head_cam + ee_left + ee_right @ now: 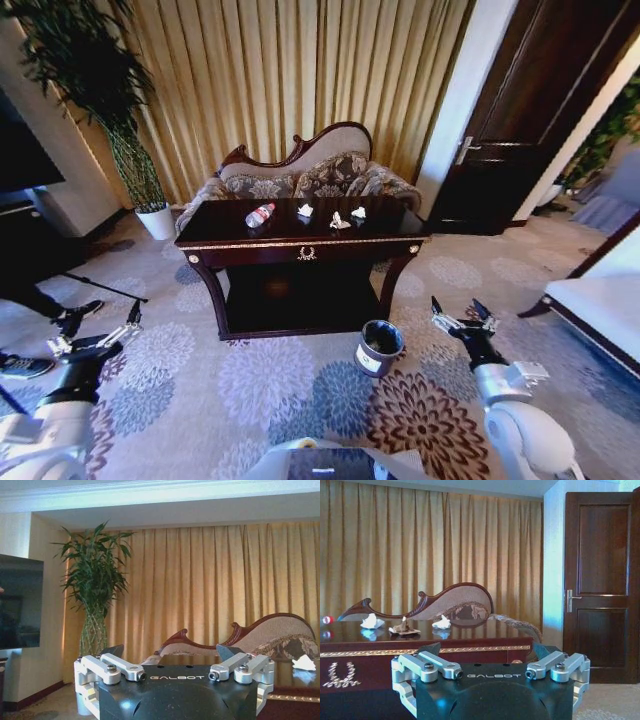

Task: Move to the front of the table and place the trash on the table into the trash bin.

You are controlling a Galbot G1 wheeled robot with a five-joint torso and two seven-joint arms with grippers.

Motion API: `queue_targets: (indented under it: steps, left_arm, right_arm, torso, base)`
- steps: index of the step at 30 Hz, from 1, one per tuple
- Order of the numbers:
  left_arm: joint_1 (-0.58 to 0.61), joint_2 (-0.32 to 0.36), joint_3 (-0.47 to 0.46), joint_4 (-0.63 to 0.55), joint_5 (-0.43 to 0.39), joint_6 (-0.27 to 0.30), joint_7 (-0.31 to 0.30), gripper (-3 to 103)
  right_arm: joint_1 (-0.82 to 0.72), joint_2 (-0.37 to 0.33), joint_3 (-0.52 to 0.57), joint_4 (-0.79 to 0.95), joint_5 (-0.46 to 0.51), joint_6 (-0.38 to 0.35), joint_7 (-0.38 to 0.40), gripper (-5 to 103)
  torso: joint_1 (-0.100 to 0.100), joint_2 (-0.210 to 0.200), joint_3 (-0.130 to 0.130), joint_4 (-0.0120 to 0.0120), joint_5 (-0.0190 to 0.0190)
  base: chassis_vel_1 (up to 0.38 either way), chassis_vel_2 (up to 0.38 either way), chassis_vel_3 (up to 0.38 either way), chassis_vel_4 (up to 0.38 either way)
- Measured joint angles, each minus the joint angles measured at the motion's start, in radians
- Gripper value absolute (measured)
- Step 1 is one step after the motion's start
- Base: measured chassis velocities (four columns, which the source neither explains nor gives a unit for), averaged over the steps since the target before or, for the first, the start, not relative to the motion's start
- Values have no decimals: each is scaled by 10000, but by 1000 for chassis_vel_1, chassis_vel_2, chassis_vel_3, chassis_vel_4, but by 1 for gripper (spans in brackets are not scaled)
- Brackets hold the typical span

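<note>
My gripper will squash the white paper scrap (358, 212) between its fingers and carry it still bunched, because its crumpled peak (443, 618) sits over a compact base.
The dark glossy table (300, 243) with gold trim stands straight ahead. On its top lie a clear bottle (260, 214) with a red cap, two white paper scraps (305, 210) (340, 221) (358, 212) and a tan one between them. The round dark trash bin (380, 347) sits on the carpet by the table's front right leg. My left gripper (95, 335) is held open at the left, higher than the table top and far from the table. Just right of the bin, my right gripper (457, 305) is open and holds nothing. The right wrist view shows the right gripper (487, 650), the scraps (372, 621) (441, 623) and the bottle's cap (327, 620). The left wrist view shows the left gripper (172, 652) and one scrap (303, 662).
An ornate sofa (300, 175) stands behind the table against gold curtains. A tall plant in a white pot (155, 220) is at the back left. A dark door (530, 130) is at the right, with a white-cushioned bench (600, 310) in front. A person's shoes (72, 316) are at the left edge.
</note>
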Motion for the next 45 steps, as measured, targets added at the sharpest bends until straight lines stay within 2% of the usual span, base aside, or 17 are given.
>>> queue_targets:
  steps: [4,36,39,41,42,45]
  left_arm:
    - [15,-1,-20,6,-19,-18,9,100]
    - [56,-79,-148,78,-214,-114,99,100]
    - [132,-99,-243,27,-340,-144,103,100]
    - [173,-111,-328,-12,-391,-148,103,100]
    - [173,-111,-328,-12,-391,-148,103,100]
    - [214,-102,-507,-136,-496,-150,101,100]
  right_arm:
    - [0,2,-5,6,0,5,-1,100]
    - [181,-27,-203,-73,-7,-63,-17,100]
    - [508,-247,-298,-164,246,-514,-3,100]
    - [760,-471,-389,-177,587,-1098,32,100]
    - [760,-471,-389,-177,587,-1098,32,100]
    - [1451,-1004,-554,-196,1339,-2160,333,100]
  torso:
    - [0,0,-1,-6,-5]
    - [8,-4,4,-4,-4]
    - [10,-5,4,-2,-3]
    - [-2,0,-1,-2,-3]
    - [-2,0,-1,-2,-3]
    - [-7,4,-3,-5,-3]
  base:
    - [-242,195,229,-223]
    - [-195,194,201,-199]
    - [-20,64,43,-50]
    - [0,0,0,0]
    - [0,0,0,0]
    - [26,-38,-22,30]
